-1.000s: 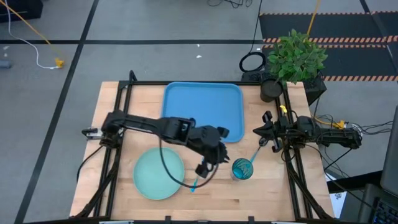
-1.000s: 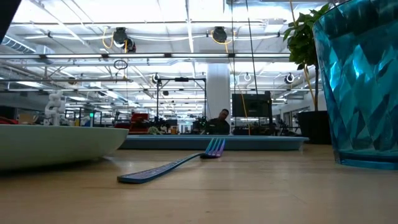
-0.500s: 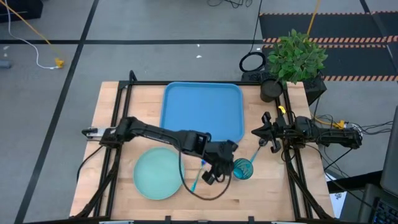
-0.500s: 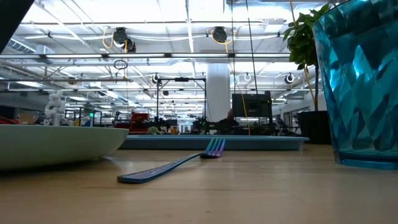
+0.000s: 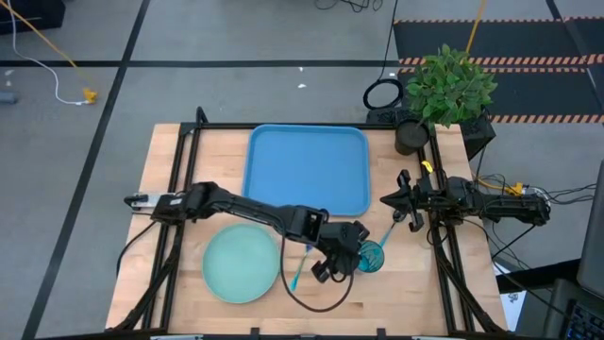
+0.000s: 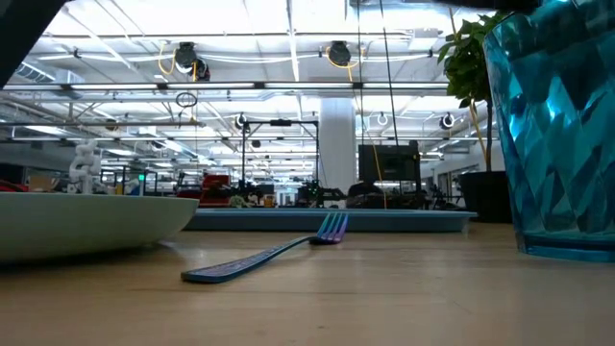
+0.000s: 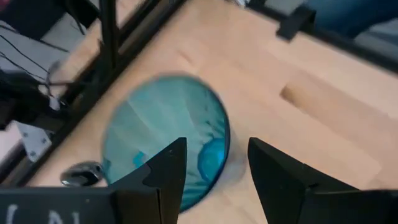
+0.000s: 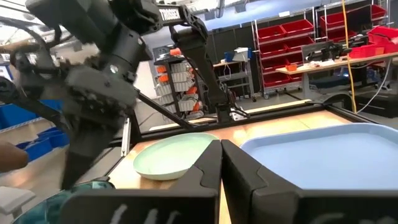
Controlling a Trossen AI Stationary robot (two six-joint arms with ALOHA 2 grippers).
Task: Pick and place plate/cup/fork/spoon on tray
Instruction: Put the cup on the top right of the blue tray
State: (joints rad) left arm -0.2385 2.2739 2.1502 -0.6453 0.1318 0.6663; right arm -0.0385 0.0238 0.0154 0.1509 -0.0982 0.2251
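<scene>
The spoon handle's blue end will come into view when I lift the teal cup point(image 5: 371, 257) away, because the spoon's handle goes out of sight behind the cup's edge.
The teal cup point(image 5: 370, 257) stands upright on the table at the near right. My left gripper point(image 5: 345, 259) hovers open just left of and above it. In the left wrist view its fingers point(image 7: 166, 169) straddle the cup's rim point(image 7: 225, 127), with no touch showing. The blue fork point(image 5: 295, 274) lies flat on the wood between the mint plate point(image 5: 241, 264) and the cup. The spoon point(image 5: 389, 232) lies beside the cup, toward the right. The blue tray point(image 5: 307, 170) sits at the far middle. My right gripper point(image 5: 400, 202) rests shut at the table's right side.
A potted plant point(image 5: 444, 90) stands at the far right corner, beyond the tray. Black frame rails point(image 5: 179, 217) run along both table sides. In the low view the cup point(image 6: 557, 125) fills the right side, with the fork point(image 6: 279, 252) and the plate point(image 6: 86, 226) to its left.
My left gripper has travelled from above the fork toward the table's right edge and now hangs over the cup. The fork, plate, cup and spoon have stayed in place.
</scene>
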